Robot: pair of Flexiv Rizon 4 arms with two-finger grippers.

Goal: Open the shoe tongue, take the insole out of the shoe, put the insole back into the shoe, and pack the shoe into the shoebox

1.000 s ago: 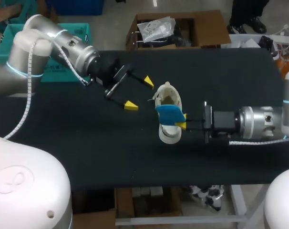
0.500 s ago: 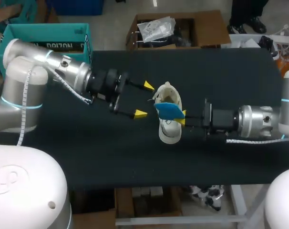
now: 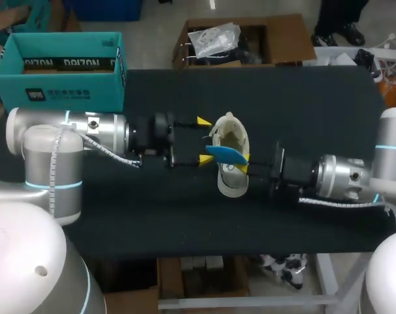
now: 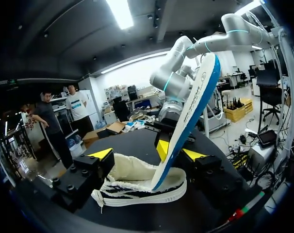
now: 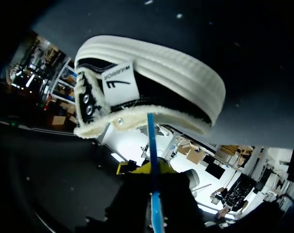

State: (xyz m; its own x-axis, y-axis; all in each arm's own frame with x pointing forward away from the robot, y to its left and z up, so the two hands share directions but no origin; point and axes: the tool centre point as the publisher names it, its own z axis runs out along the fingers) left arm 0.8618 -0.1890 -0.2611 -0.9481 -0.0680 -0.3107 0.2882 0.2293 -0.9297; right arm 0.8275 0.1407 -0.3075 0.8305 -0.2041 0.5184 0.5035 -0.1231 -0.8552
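Note:
The insole (image 3: 227, 155) is leaning and its lower end is still above the shoe's opening (image 4: 158, 181), so it is too early to push it in; the robot's left gripper should close on it next.
A white shoe (image 3: 231, 176) with a fleecy lining lies mid-table, its opening facing up. A blue insole (image 3: 224, 154) stands on edge over that opening, its lower end still above the shoe (image 4: 137, 187). My right gripper (image 3: 245, 163) is shut on the insole's outer end; the right wrist view shows the insole (image 5: 151, 145) as a thin blue line running from the gripper (image 5: 154, 171) to the shoe (image 5: 152, 92). My left gripper (image 3: 204, 140) is level at the shoe's left side, open, its tips just short of the shoe. In the left wrist view my left gripper (image 4: 147, 155) frames the shoe and insole (image 4: 188, 116).
A teal shoebox (image 3: 61, 65) stands at the table's back left, open side up. The black tabletop (image 3: 152, 216) is bare around the shoe. My left arm (image 3: 87, 134) lies low across the table's left part.
My left arm has swung down to lie level and brought its open gripper up to the shoe's left side. The insole has tipped up more on edge over the shoe. The right gripper stays shut.

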